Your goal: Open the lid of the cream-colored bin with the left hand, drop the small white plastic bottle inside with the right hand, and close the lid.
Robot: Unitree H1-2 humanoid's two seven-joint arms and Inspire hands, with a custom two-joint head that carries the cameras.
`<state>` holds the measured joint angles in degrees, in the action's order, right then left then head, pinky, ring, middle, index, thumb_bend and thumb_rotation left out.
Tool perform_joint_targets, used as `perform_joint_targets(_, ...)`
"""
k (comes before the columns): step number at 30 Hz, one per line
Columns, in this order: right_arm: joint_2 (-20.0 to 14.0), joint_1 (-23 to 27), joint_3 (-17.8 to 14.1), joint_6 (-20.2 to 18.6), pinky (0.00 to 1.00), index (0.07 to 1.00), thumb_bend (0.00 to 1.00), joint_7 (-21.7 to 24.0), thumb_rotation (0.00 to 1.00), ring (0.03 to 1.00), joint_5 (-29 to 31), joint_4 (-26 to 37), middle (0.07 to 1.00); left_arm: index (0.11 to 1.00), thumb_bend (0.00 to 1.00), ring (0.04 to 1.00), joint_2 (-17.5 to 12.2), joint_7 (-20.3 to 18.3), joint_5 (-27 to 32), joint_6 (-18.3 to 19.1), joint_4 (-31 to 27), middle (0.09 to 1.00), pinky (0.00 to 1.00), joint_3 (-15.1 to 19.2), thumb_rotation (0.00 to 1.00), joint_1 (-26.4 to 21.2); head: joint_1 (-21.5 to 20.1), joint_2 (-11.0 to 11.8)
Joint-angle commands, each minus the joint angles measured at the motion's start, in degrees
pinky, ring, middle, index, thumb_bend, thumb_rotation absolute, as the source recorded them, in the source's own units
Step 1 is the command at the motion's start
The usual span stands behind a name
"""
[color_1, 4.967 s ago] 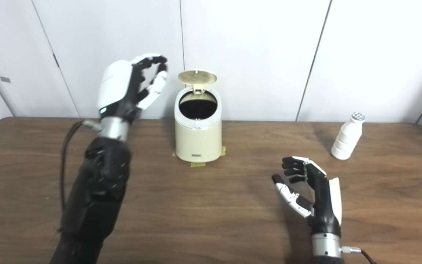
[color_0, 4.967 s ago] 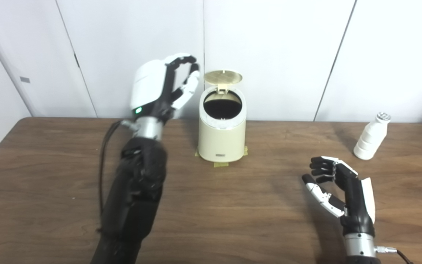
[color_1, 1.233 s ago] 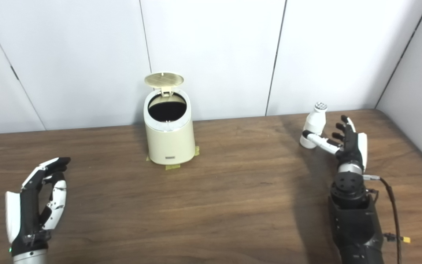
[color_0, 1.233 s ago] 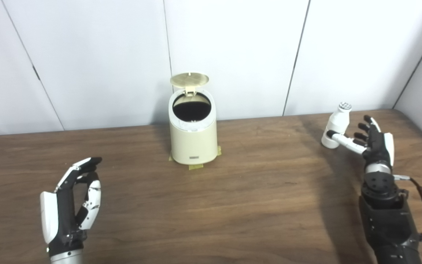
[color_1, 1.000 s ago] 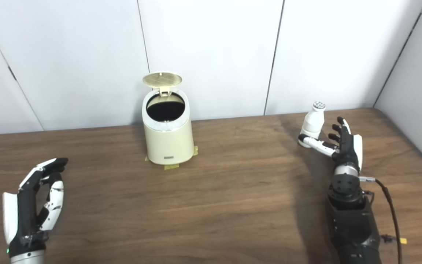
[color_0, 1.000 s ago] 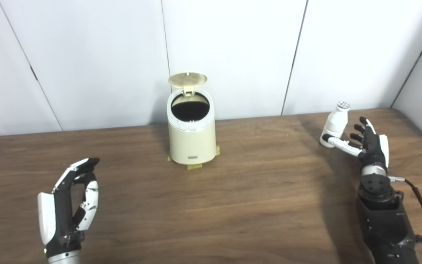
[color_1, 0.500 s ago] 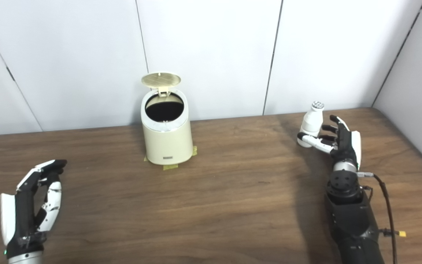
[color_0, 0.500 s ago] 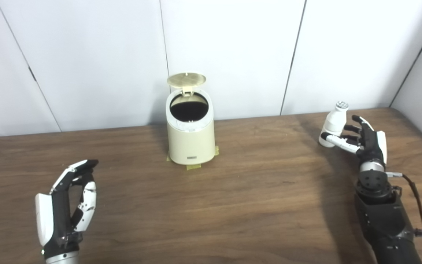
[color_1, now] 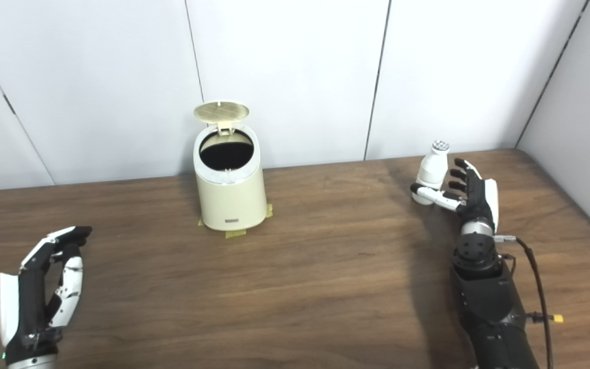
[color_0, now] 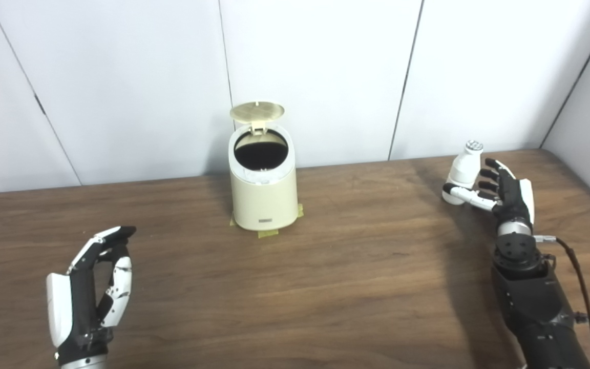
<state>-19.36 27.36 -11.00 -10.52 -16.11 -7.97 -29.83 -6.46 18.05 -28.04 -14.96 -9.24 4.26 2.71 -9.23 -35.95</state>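
The small white plastic bottle [color_0: 464, 172] is clearly narrower than the bin's dark opening [color_0: 261, 154], so it will go in base first when I let it fall.
The cream-colored bin [color_0: 264, 189] stands at the back middle of the table on bits of tape, its round lid [color_0: 256, 111] tipped up and the dark inside showing. The small white plastic bottle [color_0: 463, 170] stands upright at the back right. My right hand [color_0: 502, 192] is open right beside it: the thumb lies across the front of the bottle's base and the fingers spread just to its right, without closing round it. My left hand [color_0: 91, 289] is held above the table near the front left, fingers partly curled, far from the bin, holding nothing.
The brown wooden table [color_0: 356, 277] runs to white wall panels [color_0: 325, 66] close behind the bin and bottle. A grey side wall [color_1: 576, 128] closes the right end. A cable [color_0: 576, 266] trails from my right wrist.
Since five seconds ago my left hand has come down from beside the bin's lid to the front left. My right hand has reached back to the bottle, nearing it over the last second. The camera turned right.
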Motion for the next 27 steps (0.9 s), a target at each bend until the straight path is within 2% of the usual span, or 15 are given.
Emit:
perform_joint_targets(1,-1.3,3.2,0.6,1.5,0.70,0.893,0.87,1.0,0.25,0.790,0.0,-0.1,0.836,0.689,0.19,0.685,-0.6,0.2,-0.3,-1.3,-1.2,0.700,0.60,0.3,0.76,0.3,0.0,-0.1)
perform_joint_targets(7,-1.1,3.9,0.6,-0.4,0.73,0.900,0.85,1.3,0.23,0.813,0.5,-0.2,0.854,0.688,0.19,0.681,-0.2,0.1,-0.5,-1.2,-1.4,0.698,0.60,0.4,0.74,0.4,0.2,0.2)
perform_joint_targets(11,-1.3,4.4,0.9,0.2,0.74,0.893,0.84,1.3,0.22,0.810,0.5,-1.4,0.849,0.686,0.18,0.682,-0.2,0.3,-1.2,-1.4,-1.4,0.696,0.59,0.3,0.74,0.4,0.2,0.6)
perform_joint_targets(15,-1.9,5.1,2.4,-1.4,0.67,0.879,0.85,1.4,0.27,0.750,-1.1,-2.6,0.794,0.686,0.19,0.683,0.0,0.4,-0.9,-1.7,-1.1,0.696,0.59,0.3,0.73,0.4,0.4,0.9)
perform_joint_targets(22,-2.3,6.6,3.1,-1.7,0.65,0.838,0.86,1.7,0.26,0.740,-0.8,-5.3,0.785,0.687,0.18,0.691,0.0,0.5,-0.9,-2.2,-1.1,0.697,0.60,0.2,0.71,0.4,0.6,0.8)
perform_joint_targets(25,-2.3,6.9,3.3,-1.8,0.64,0.834,0.86,1.4,0.25,0.739,-0.8,-5.7,0.782,0.688,0.19,0.689,0.1,0.5,-0.9,-2.2,-1.2,0.698,0.60,0.2,0.70,0.4,0.6,0.8)
perform_joint_targets(27,-1.9,6.8,3.0,-1.4,0.60,0.784,0.86,0.1,0.20,0.703,-0.9,-5.6,0.753,0.687,0.19,0.684,0.1,0.5,-1.0,-2.1,-1.4,0.697,0.60,0.2,0.71,0.4,0.6,0.8)
